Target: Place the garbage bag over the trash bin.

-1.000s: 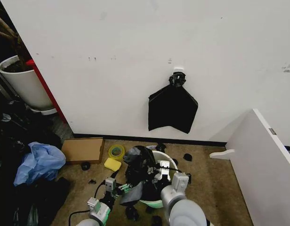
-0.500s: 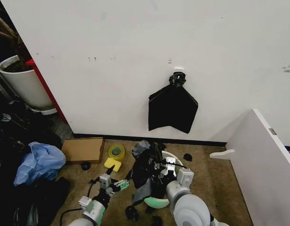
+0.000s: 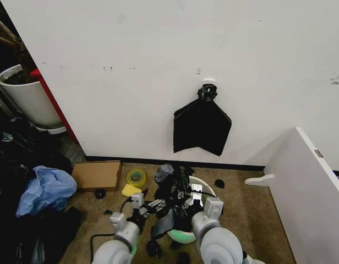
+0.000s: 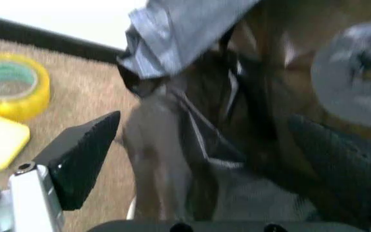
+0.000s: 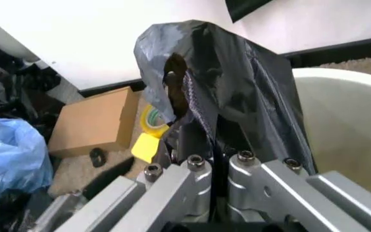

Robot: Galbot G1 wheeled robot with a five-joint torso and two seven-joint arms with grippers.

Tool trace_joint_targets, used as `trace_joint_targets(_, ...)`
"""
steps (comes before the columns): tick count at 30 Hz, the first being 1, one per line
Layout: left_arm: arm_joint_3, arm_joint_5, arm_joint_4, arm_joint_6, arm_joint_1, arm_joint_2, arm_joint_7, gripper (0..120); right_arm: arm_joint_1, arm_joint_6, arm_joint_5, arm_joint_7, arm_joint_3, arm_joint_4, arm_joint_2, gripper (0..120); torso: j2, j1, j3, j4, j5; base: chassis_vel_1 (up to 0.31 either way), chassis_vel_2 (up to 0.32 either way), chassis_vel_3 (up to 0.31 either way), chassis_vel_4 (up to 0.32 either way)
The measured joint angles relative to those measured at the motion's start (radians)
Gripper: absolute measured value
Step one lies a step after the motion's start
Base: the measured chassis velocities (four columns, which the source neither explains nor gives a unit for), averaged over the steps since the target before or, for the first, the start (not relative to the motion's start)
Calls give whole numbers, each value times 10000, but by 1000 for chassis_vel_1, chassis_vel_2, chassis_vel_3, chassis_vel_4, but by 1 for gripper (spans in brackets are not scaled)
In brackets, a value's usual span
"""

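I expect the trash bin to stay on the carpet when I lift the garbage bag, because my right gripper (image 3: 197, 192) pinches only the garbage bag and not the trash bin's rim (image 3: 182, 236).
The glossy black garbage bag (image 3: 170, 190) hangs bunched over the left rim of the cream-white trash bin (image 3: 207, 187), whose green base shows below. My right gripper (image 3: 187, 193) is shut on the garbage bag (image 5: 237, 87) at the trash bin (image 5: 349, 116) rim, with the plastic pinched between its fingers (image 5: 197, 176). My left gripper (image 3: 158, 205) is at the bag's left side. It stands open (image 4: 211, 159), with a fold of the garbage bag (image 4: 192, 140) between its two black pads (image 4: 85, 154).
On the carpet to the left lie a yellow tape roll (image 3: 136, 177), a yellow sponge (image 3: 131, 190) and a flat cardboard box (image 3: 97, 175). A blue plastic bag (image 3: 45, 188) lies farther left. A matte black bundle (image 3: 202, 126) hangs on the wall. A white panel (image 3: 310, 187) stands to the right.
My left gripper has swung right, from the open carpet up to the bag's side. The bag has shifted slightly right with the right gripper.
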Motion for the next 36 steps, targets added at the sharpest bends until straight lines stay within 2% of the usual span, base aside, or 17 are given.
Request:
trace_joint_targets(1, 0, 0, 0, 0, 0, 0, 0, 100, 0, 0, 0, 0, 0, 0, 0, 0, 0, 0, 0, 0, 0, 0, 0, 0, 0)
trace_joint_targets(7, 837, 192, 220, 1112, -716, -106, -1597, 100, -16, 1, -57, -16, 0, -37, 46, 0, 0, 0, 0, -1, -1, 0, 0, 0, 0)
trace_joint_targets(17, 1205, -22, 857, 1743, -1390, -315, -2292, 98, -150, 13, -233, -21, 14, -66, 39, 0, 0, 0, -2, 1, 1, 0, 0, 0, 0)
trace_joint_targets(22, 1219, -408, 906, 2135, -1648, -374, -2444, 78, -173, 14, -357, -22, 8, -111, 67, 0, 0, 0, -1, 1, -1, 0, 0, 0, 0)
trace_joint_targets(24, 1209, -506, 877, 2240, -1661, -372, -2475, 77, -174, 14, -371, -22, 7, -121, 75, 0, 1, 0, -2, 1, -1, 0, 0, 0, 0)
trace_joint_targets(32, 727, -2247, 308, 4062, -1709, -363, -3295, 41, -213, 80, -1161, -172, -63, -269, 35, 0, 0, 0, 0, 0, -4, 0, 0, 0, 0)
trace_joint_targets(35, 577, -2520, 178, 4252, -1675, -361, -3405, 36, -243, 168, -1530, -292, -111, -342, -4, 0, 0, 0, 1, -1, -4, 0, 0, 0, 0)
trace_joint_targets(36, 388, -2731, 51, 4338, -1620, -328, -3487, 30, -281, 246, -1861, -390, -155, -398, -40, 0, 0, 0, 0, -1, -3, 0, 0, 0, 0)
